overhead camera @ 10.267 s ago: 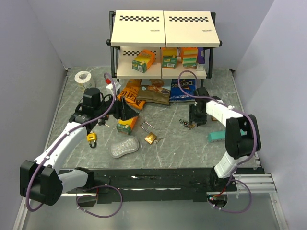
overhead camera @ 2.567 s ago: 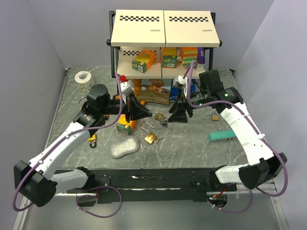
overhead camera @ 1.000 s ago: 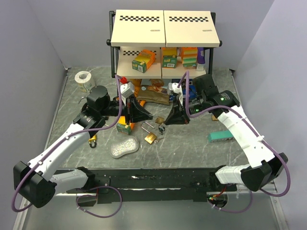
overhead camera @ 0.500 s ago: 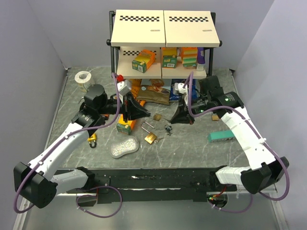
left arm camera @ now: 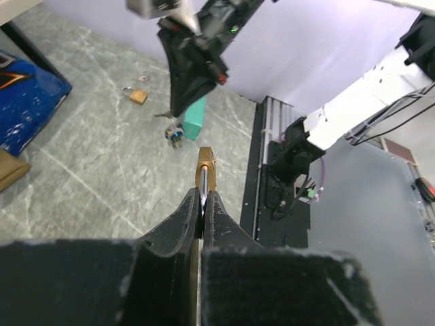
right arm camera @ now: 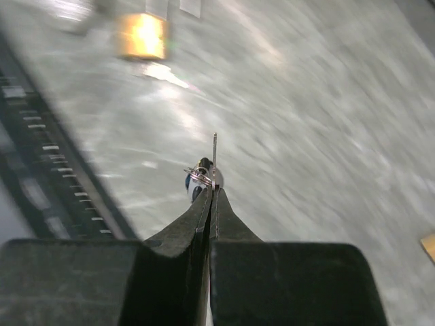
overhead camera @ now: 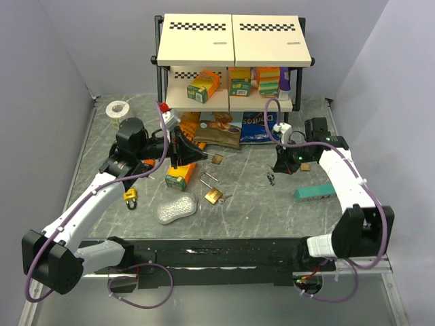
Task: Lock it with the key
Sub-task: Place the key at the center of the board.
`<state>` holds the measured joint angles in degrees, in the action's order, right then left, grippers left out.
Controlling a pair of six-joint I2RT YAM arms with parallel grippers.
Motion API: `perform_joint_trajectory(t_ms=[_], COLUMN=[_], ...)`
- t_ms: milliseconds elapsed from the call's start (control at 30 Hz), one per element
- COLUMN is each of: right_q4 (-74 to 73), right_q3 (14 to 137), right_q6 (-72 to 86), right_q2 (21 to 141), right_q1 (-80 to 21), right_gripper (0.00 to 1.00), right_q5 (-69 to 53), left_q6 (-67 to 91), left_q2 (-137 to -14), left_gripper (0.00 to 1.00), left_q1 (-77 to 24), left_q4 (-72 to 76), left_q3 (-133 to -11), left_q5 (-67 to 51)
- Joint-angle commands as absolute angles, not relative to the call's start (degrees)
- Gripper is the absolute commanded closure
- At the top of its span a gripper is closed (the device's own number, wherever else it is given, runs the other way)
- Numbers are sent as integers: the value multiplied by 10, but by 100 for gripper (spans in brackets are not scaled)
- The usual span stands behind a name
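The key and its tags (overhead camera: 270,178) hang freely above clear tabletop. I keep moving my right gripper toward the spot (overhead camera: 292,178) next to the teal block and let go there.
My left gripper (overhead camera: 202,156) is shut on the steel shackle of a brass padlock (left arm camera: 206,165), which it holds in the air pointing right; the padlock (overhead camera: 216,159) shows just beyond the fingers. In the left wrist view the left gripper (left arm camera: 202,198) pinches the shackle edge-on. My right gripper (overhead camera: 279,169) hovers to the right of the table's middle, shut on a key (right arm camera: 215,145) whose blade sticks out past the tips. The right gripper (right arm camera: 213,194) also carries the key's ring and tags (right arm camera: 201,179), which dangle below it (overhead camera: 272,179). Key and padlock are well apart.
A second brass padlock (overhead camera: 213,194) lies open on the table, near a silvery scrubbing sponge (overhead camera: 175,208), an orange-green box (overhead camera: 179,177) and a yellow padlock (overhead camera: 129,197). A teal block (overhead camera: 314,193) and a small padlock (overhead camera: 306,166) lie at the right. The shelf (overhead camera: 231,102) and snack bags (overhead camera: 221,130) stand behind.
The right gripper has closed fully on the key and swung right, away from the held padlock, carrying the key ring with it. The left gripper has drawn slightly left with its padlock.
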<state>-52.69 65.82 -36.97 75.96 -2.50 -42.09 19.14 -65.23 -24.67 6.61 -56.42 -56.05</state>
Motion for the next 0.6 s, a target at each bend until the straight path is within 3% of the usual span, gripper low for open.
perform_joint_trajectory(t_ms=[0,567], right_q4=[-450,-383], right_q3=[650,711], right_q6=[-352,-386], right_q2=[820,1003], right_q1=[-4,48], right_gripper=[100,100], right_q5=[-285,-163], left_q6=[161,144], left_q2=[-647,-649], left_gripper=[99,99], left_q1=[-245,-246], left_q4=[55,45], left_q3=[-560,-535], left_q5=[-543,-536])
